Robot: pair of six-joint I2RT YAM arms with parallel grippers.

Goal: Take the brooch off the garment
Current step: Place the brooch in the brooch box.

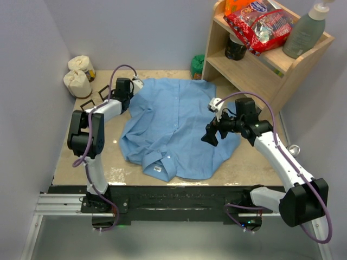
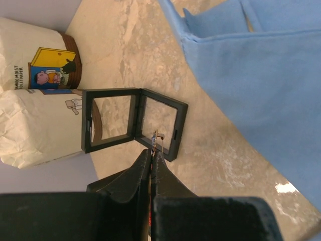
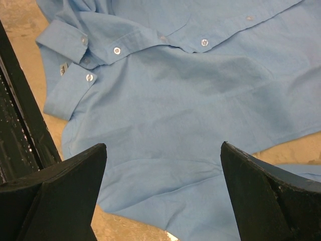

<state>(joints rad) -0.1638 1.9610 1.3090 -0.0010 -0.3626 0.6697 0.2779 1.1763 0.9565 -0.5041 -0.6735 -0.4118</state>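
Observation:
I can see the black box open and its clear pane free below the brooch, so my left gripper keeps going down toward that pane and lets go there.
The garment is a light-blue button-up shirt spread over the middle of the table, collar toward the near edge; its edge also shows in the left wrist view. My left gripper is off the shirt's left side, shut on the brooch, a small metallic piece sticking out past the fingertips. It hangs just over an open black box. My right gripper hovers open above the garment's right half, nothing between its fingers.
Two paper-wrapped rolls stand in the back left corner beside the open black box. A wooden shelf at the back right holds a red snack bag, a bottle and a dark jar. A green object sits by its foot.

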